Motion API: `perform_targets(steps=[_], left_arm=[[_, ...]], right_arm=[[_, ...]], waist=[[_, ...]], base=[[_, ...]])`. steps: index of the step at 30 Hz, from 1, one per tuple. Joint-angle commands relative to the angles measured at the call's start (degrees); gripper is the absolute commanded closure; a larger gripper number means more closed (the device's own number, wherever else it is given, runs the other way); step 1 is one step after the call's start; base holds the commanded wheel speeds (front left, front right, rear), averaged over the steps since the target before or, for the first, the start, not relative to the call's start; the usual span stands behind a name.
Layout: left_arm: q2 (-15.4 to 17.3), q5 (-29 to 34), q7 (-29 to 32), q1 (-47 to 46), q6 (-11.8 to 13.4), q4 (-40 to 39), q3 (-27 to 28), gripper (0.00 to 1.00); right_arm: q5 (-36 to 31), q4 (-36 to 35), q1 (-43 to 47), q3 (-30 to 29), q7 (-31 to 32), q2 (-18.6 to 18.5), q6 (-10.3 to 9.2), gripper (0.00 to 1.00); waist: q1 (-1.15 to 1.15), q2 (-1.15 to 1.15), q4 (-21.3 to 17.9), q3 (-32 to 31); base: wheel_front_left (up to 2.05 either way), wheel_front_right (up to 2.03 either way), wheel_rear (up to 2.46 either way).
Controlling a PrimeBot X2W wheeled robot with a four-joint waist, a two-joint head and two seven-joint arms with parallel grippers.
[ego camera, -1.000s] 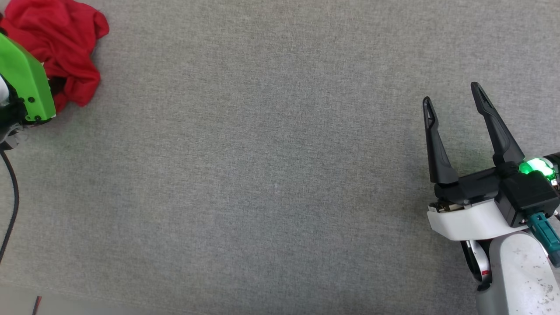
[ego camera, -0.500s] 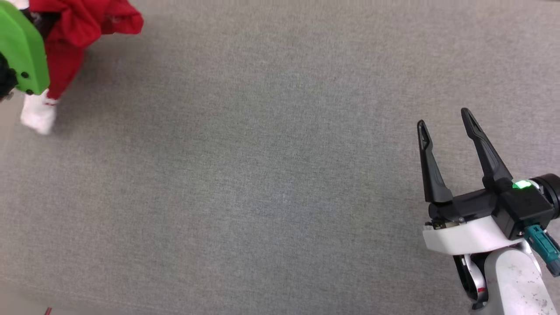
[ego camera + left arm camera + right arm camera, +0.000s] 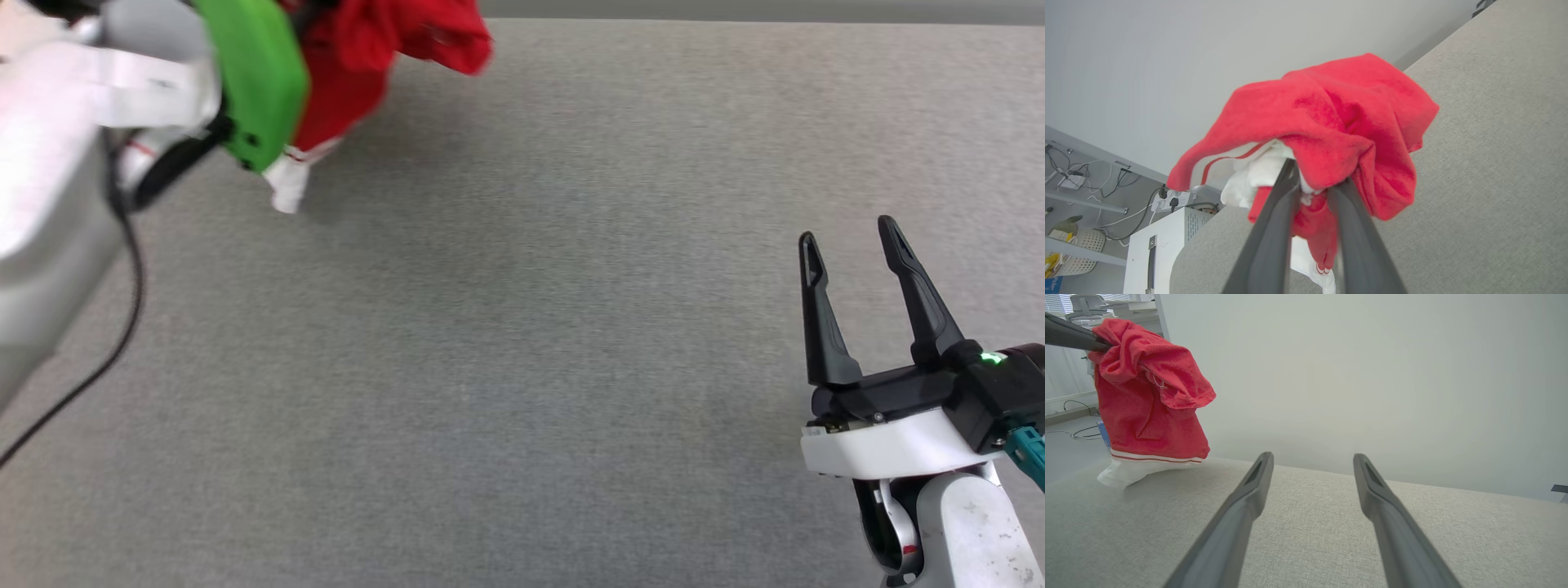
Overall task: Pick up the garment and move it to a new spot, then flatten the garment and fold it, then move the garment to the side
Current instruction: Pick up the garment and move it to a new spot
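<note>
The robot should expect the matching sleeve and the striped collar to be hidden inside the bunched red cloth (image 3: 344, 90), because only a white sleeve with striped trim (image 3: 293, 176) hangs below it.
The garment (image 3: 1331, 114), red and bunched, hangs from my left gripper (image 3: 1316, 175), whose two dark fingers are shut on a fold of it. In the head view the garment (image 3: 384, 57) sits at the top left, partly behind the left arm's green cover (image 3: 253, 82). A white sleeve (image 3: 286, 184) with striped trim dangles lowest, at or just above the grey table (image 3: 522, 343). The right wrist view shows the garment (image 3: 1147, 404) held up at the far left. My right gripper (image 3: 849, 233) stands open and empty at the lower right, far from the cloth.
The table's far edge (image 3: 735, 20) runs along the top of the head view. A black cable (image 3: 122, 327) trails from the left arm. Beyond the table's end stand a white cabinet (image 3: 1155, 245), a power strip with cables (image 3: 1175, 198) and a basket (image 3: 1081, 253).
The left arm has lifted the garment off the table and carried it to the right, its white sleeve now hanging free. The head camera has shifted. The right gripper stays open.
</note>
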Motion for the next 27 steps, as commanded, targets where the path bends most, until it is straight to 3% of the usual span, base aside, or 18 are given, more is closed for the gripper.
perform_targets(steps=[1, 13, 21, 27], left_arm=[[-1.72, 0.97, -0.79, -1.53, -0.14, -0.13, -1.5, 1.0], [-18.1, -0.96, -6.25, 2.24, -0.14, 3.19, -15.78, 1.0], [-27.42, 2.75, -4.81, 12.78, -0.14, 5.07, -16.81, 1.0], [-30.54, 5.82, -1.21, 20.04, -0.14, 6.46, -16.83, 1.0]], right_arm=[[0.67, -0.03, 0.38, -0.1, -0.28, -0.07, -0.05, 0.0], [2.4, 0.12, 0.9, -1.2, -0.28, -0.06, -0.05, 0.0], [2.68, 0.02, 0.85, -2.06, -0.28, -0.06, -0.05, 0.0], [2.85, 0.4, 0.09, -2.06, -0.28, -0.06, -0.05, 0.0]], waist=[[0.0, 0.0, -3.61, -0.27], [0.0, 0.0, -9.39, 0.28], [0.0, 0.0, -9.95, 1.41], [0.0, 0.0, -9.58, 2.27]], base=[[0.0, 0.0, 0.0], [0.0, 0.0, 0.0], [0.0, 0.0, 0.0], [0.0, 0.0, 0.0]])
